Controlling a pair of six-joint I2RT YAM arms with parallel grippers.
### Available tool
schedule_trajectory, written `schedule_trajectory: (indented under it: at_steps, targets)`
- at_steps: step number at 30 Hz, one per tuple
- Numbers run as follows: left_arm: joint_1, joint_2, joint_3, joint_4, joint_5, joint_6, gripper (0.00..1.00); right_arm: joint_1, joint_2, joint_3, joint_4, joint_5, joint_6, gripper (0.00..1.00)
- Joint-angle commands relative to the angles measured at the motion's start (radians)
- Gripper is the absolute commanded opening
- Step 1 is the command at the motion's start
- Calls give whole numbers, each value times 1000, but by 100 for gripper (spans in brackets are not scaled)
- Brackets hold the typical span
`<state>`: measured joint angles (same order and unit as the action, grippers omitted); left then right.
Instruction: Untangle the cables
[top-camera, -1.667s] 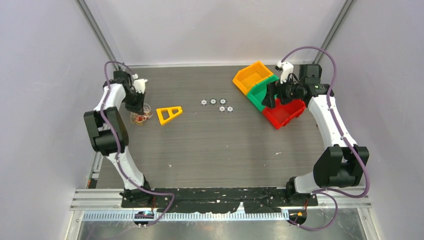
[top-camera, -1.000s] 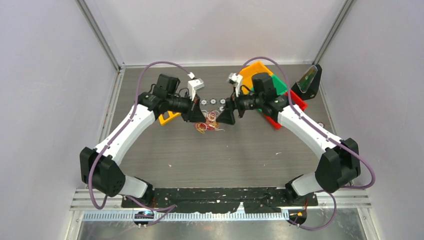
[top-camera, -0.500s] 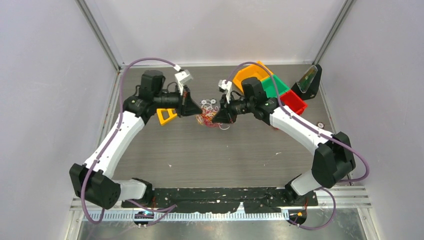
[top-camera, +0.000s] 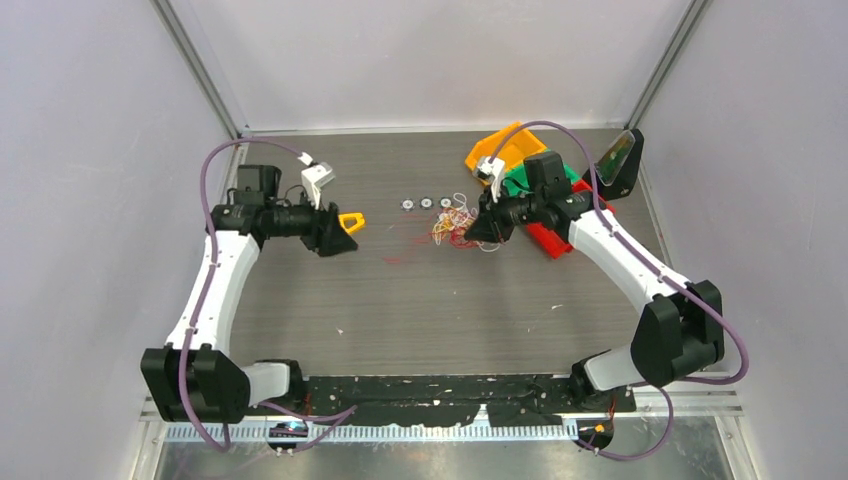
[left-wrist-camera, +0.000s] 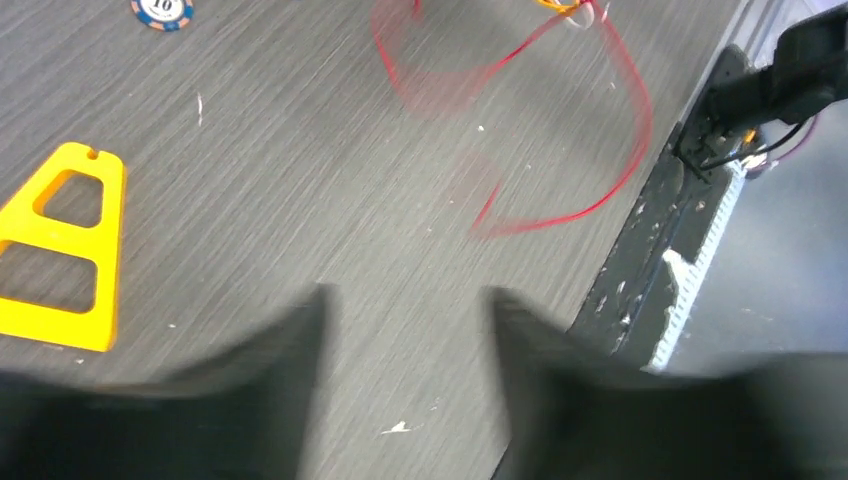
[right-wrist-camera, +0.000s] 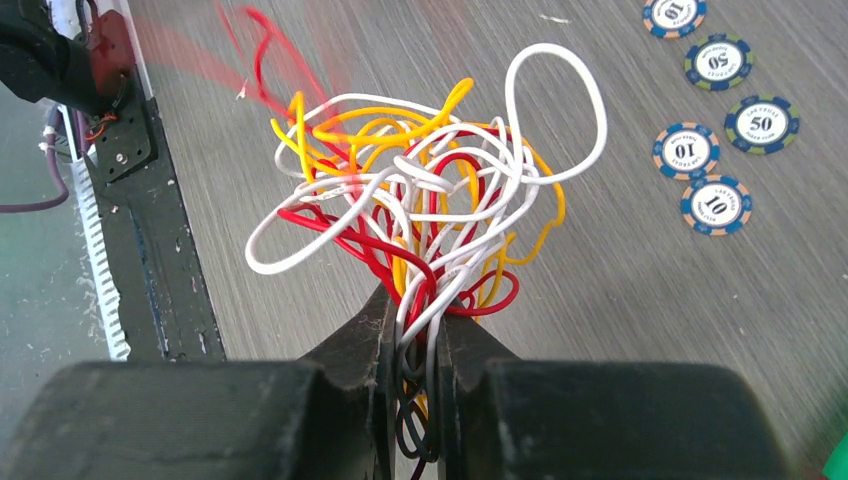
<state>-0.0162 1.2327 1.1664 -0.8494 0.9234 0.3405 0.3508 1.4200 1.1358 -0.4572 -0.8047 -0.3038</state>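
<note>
The tangled bundle (top-camera: 455, 225) hangs from my right gripper alone, so next my left gripper takes the yellow-orange wires (right-wrist-camera: 455, 98) before both grippers pull the cables apart.
The cables (right-wrist-camera: 420, 190) are a tangled bundle of white, red and yellow-orange wires. My right gripper (right-wrist-camera: 418, 320) is shut on the lower strands of the bundle, which fans out above the fingertips. From above, the cables (top-camera: 452, 222) hang at my right gripper (top-camera: 478, 230), right of the table's middle. One red cable (left-wrist-camera: 610, 150) trails loose across the table toward the left, blurred. My left gripper (left-wrist-camera: 408, 300) is open with nothing between its fingers. It hovers at the left (top-camera: 335, 240), well apart from the bundle.
A yellow triangle frame (top-camera: 350, 220) lies just beyond the left gripper. Several poker chips (top-camera: 426, 203) sit left of the bundle. Orange (top-camera: 500, 150), green (top-camera: 522, 182) and red (top-camera: 548, 240) bins stand behind the right arm. A black holder (top-camera: 615, 162) is at the far right.
The left gripper has opened, let go of the cables and pulled back to the left. The right gripper closed on the bundle and carried it to the right, a red strand trailing behind.
</note>
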Motion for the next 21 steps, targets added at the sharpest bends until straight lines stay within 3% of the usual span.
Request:
schedule_trajectory:
  at_steps: [1, 2, 6, 12, 14, 17, 19, 20, 21]
  targets:
    - [-113, -25, 12, 66, -34, -10, 93, 67, -17, 57, -11, 0, 16, 6]
    - [-157, -29, 9, 122, -53, -54, 99, 81, -19, 60, -5, -4, 13, 6]
    - [-318, -7, 0, 319, -144, -164, 100, 171, -28, 82, 6, -31, -31, 8]
    - [-413, 115, -15, 518, -45, -408, 97, 222, -65, 77, 110, -59, -19, 15]
    - [-438, 130, -26, 554, 8, -442, 78, 233, -72, 77, 128, -53, -8, 24]
    - [-450, 147, -28, 530, 43, -451, 38, 233, -84, 66, 134, -23, -5, 33]
    - [-445, 150, -25, 483, 66, -438, 6, 226, -101, 55, 109, 2, -33, 33]
    - [-442, 143, -25, 461, 71, -432, 0, 216, -106, 44, 103, 16, -40, 33]
    - [-436, 130, -31, 451, 79, -431, 0, 206, -112, 39, 89, 30, -41, 33]
